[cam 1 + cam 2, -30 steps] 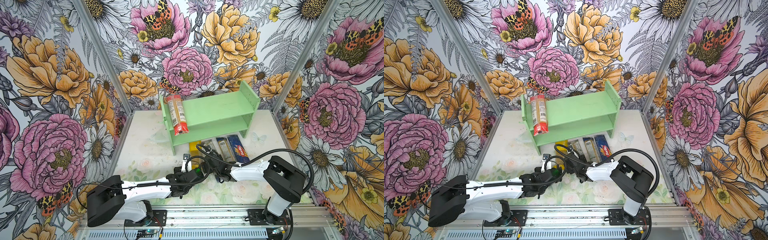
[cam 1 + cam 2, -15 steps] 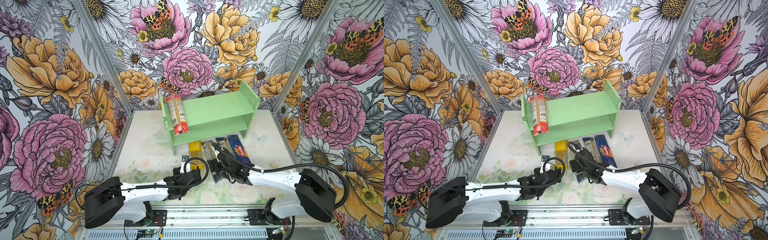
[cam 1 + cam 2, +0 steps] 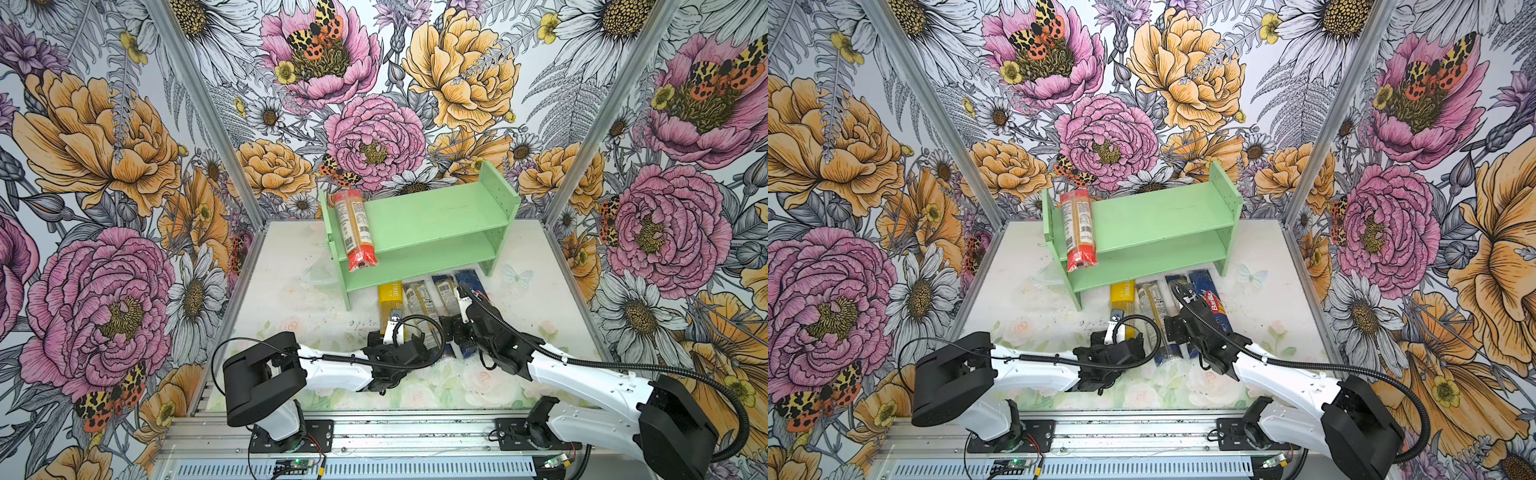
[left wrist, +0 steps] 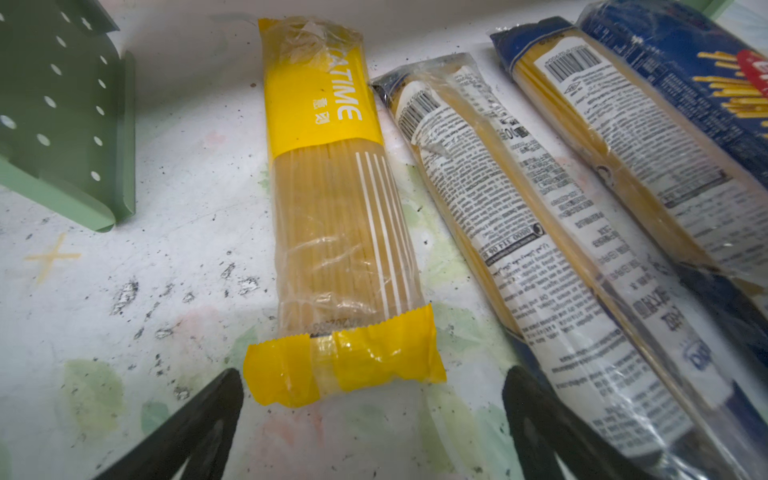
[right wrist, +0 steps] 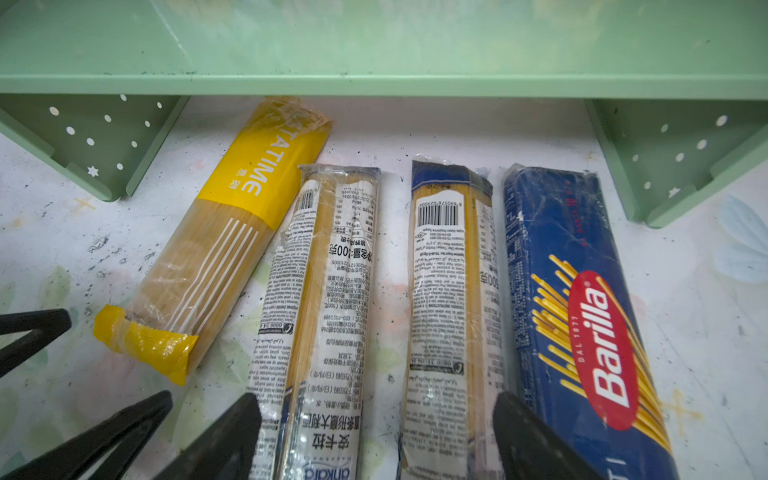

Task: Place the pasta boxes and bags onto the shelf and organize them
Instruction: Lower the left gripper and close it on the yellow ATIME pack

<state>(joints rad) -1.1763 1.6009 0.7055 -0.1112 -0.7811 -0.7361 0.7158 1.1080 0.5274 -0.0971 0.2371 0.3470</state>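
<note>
The open fingers of my left gripper are on either side of the yellow bag's near end (image 4: 345, 357), so that gripper should keep moving forward until it closes around the yellow bag's clear part (image 4: 344, 248).
The mint-green shelf (image 3: 432, 224) stands at the back, and a red-ended clear bag (image 3: 353, 232) lies across the left of its top tier. On the table in front lie a yellow bag (image 4: 340, 216), two blue-ended clear bags (image 5: 328, 266) (image 5: 451, 270) and a dark blue Barilla box (image 5: 582, 311), side by side. My left gripper (image 4: 372, 386) is open, its fingers either side of the yellow bag's near end without touching it. My right gripper (image 5: 376, 401) is open, low over the near ends of both clear bags, one finger beside the Barilla box.
The shelf's perforated side panels (image 5: 673, 166) stand to either side of the packs' far ends. The left gripper's fingers (image 5: 137, 415) sit close beside the right gripper. Floral walls close in the table (image 3: 282, 307) on three sides. A metal rail (image 3: 374, 432) runs along the front.
The right arm has swung out to the right, and its gripper has shifted right over the two clear bags. The left gripper has moved right to the yellow bag's near end.
</note>
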